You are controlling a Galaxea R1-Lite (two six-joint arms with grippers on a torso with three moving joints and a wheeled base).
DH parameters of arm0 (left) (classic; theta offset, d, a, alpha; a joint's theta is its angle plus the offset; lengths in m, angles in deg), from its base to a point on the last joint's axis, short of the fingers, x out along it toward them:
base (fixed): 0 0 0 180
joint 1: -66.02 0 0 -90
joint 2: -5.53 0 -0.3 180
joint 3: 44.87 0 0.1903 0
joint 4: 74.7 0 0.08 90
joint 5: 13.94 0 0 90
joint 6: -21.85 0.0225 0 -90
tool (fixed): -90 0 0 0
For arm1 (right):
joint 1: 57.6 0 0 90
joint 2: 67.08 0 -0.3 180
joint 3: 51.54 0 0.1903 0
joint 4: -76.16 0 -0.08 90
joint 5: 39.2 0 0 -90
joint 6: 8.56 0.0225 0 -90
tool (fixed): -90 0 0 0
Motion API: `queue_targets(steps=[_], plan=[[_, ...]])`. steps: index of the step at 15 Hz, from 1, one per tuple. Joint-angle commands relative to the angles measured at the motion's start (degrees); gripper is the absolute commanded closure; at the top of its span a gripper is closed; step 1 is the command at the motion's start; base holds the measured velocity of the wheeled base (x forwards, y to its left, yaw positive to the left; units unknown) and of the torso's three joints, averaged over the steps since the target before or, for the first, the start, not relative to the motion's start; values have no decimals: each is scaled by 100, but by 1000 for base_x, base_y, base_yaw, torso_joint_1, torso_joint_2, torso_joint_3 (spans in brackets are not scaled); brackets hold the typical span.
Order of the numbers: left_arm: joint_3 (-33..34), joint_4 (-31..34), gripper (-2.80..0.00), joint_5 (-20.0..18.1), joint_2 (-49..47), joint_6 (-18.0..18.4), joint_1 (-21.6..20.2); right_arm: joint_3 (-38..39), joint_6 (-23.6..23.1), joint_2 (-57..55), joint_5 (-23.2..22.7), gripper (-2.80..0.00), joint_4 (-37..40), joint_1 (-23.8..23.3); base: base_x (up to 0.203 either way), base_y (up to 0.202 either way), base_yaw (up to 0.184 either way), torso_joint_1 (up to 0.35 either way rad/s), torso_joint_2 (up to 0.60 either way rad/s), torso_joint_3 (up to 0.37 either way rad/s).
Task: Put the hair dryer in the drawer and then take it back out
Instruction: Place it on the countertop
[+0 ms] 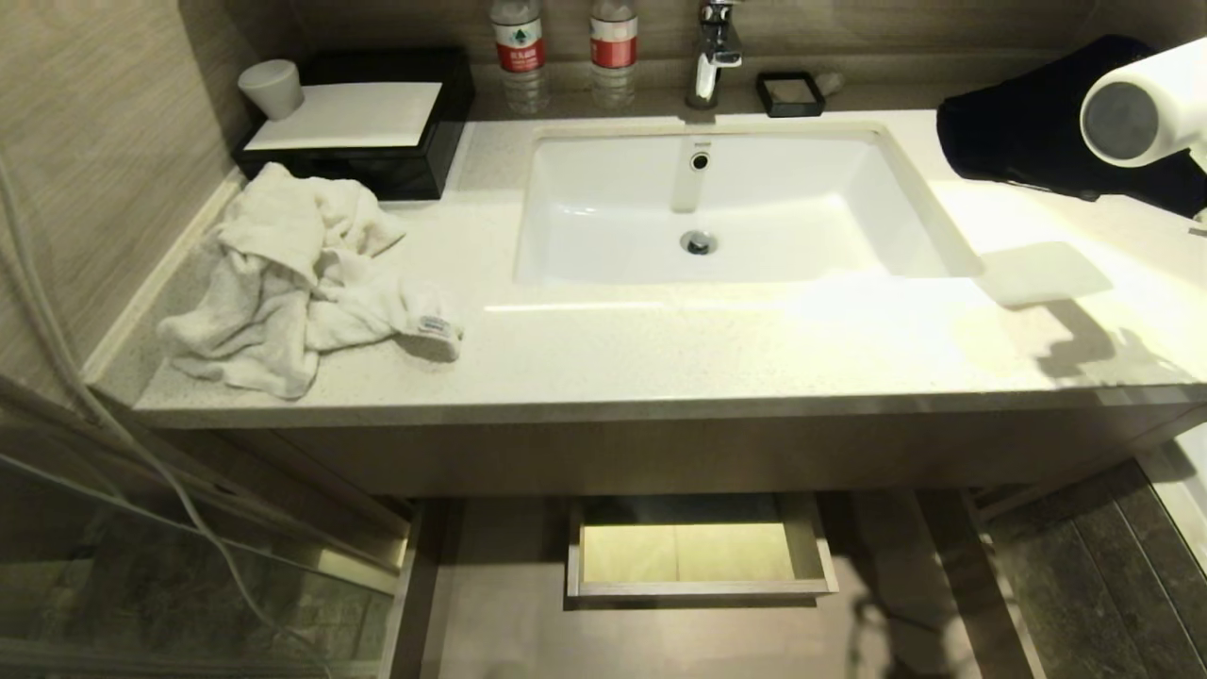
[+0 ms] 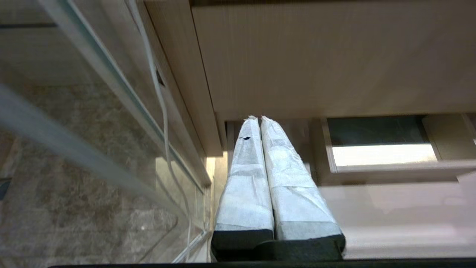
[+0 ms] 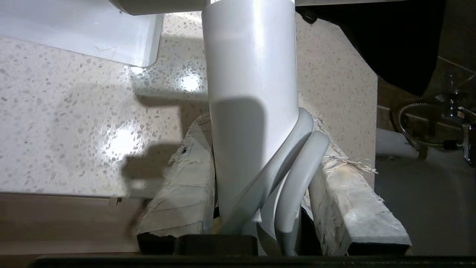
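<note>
The hair dryer is hanging over the open counter in front of the black bag. I keep lowering it with my right gripper until it rests there.
The white hair dryer hangs above the counter's right end, its grey round end facing me. In the right wrist view its straight handle and white cord loops sit between the taped fingers of my right gripper, which is shut on them over the speckled counter; this gripper is outside the head view. The drawer stands pulled out below the counter, with its boxed cutout at centre. My left gripper is shut and empty, low at the drawer's left end.
A black bag lies behind the dryer and the dryer's shadow beside the sink. A crumpled towel, a black tray with a cup, two bottles and the tap stand further left. A glass panel is at lower left.
</note>
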State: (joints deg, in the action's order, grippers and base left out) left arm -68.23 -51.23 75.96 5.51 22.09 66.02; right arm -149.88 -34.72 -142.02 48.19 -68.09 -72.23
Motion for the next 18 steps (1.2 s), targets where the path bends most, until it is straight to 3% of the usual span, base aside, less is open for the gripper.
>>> queue_targets(steps=[1,3,5,7,11,12,18], plan=[[9,-1,0,1,-6,2,0,-83,-119,-453,-7,0,-13,-44,0,0,0,353,-134,232],[9,-1,0,1,-6,2,0,-164,-274,-781,-79,0,-23,-245,0,0,0,199,-67,132],[9,-1,0,1,-6,2,0,-251,-408,-1064,-770,0,-12,-430,0,0,0,67,-22,41],[9,-1,0,1,-6,2,0,-345,-938,-1359,-1119,0,44,-563,0,0,0,0,0,0],[0,-1,0,1,-6,2,0,-389,-1087,-1784,-1224,0,51,-646,0,0,0,0,0,0],[9,-1,0,1,-6,2,0,-399,-1097,-1823,-1224,-280,28,-651,0,0,0,0,0,0],[8,-1,0,1,-6,2,0,-367,-1001,-1591,-1210,-280,-69,-745,0,0,0,0,0,0]])
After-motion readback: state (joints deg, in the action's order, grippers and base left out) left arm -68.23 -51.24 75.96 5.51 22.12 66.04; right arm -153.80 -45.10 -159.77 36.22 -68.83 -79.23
